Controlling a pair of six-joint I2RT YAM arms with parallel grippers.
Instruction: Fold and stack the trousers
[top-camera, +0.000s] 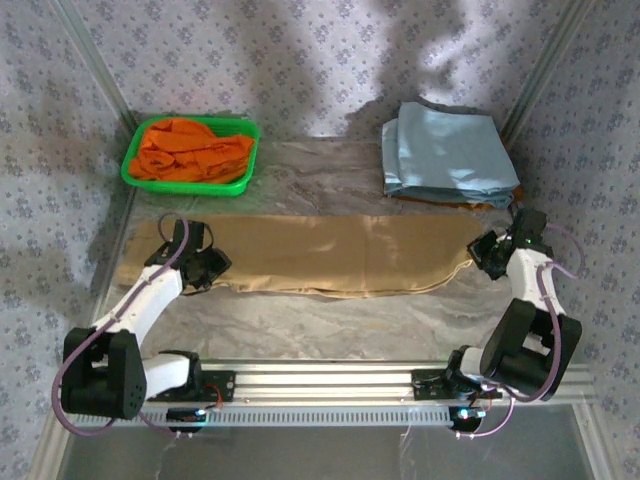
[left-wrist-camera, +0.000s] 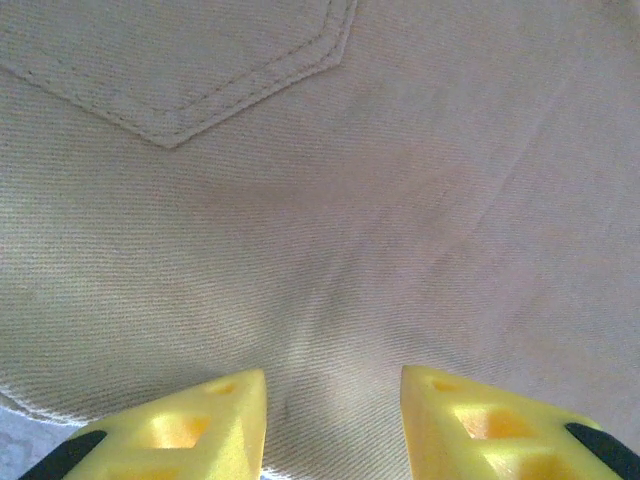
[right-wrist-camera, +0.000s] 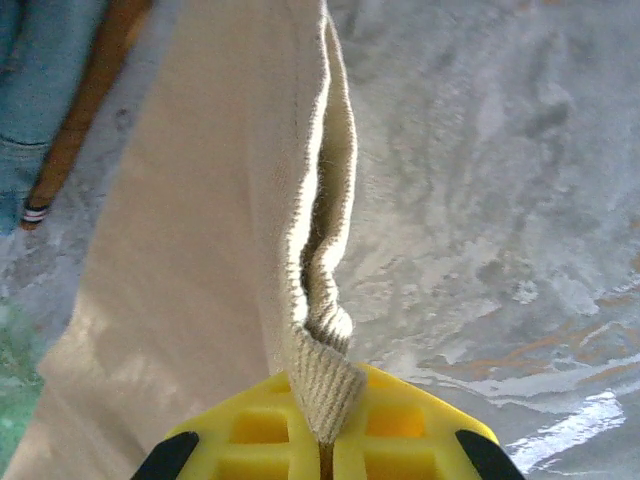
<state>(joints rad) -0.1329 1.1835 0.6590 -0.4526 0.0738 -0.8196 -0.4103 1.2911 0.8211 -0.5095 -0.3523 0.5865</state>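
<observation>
The robot's right gripper has hold of both layers of the trousers' hem (right-wrist-camera: 322, 220), so it should keep carrying them over the flat legs until the hem gets to the seat cloth (top-camera: 248, 260).
The tan trousers (top-camera: 310, 255) lie stretched flat across the table from left to right, folded lengthwise. My left gripper (top-camera: 212, 268) hovers over their waist end, open, with the seat cloth and a back pocket (left-wrist-camera: 190, 70) below its yellow fingertips (left-wrist-camera: 225, 420). My right gripper (top-camera: 488, 256) is at the leg end, shut on the hem of the trousers (right-wrist-camera: 322, 375), and the pinched cloth rises in a fold from between its fingers.
A green basket (top-camera: 135, 172) holding a bright orange garment (top-camera: 195, 150) stands at the back left. A stack of folded light blue garments (top-camera: 448, 150) lies at the back right, seen also as light blue garments (right-wrist-camera: 35, 90) in the right wrist view. The table (top-camera: 330, 320) has a grey marble-patterned surface.
</observation>
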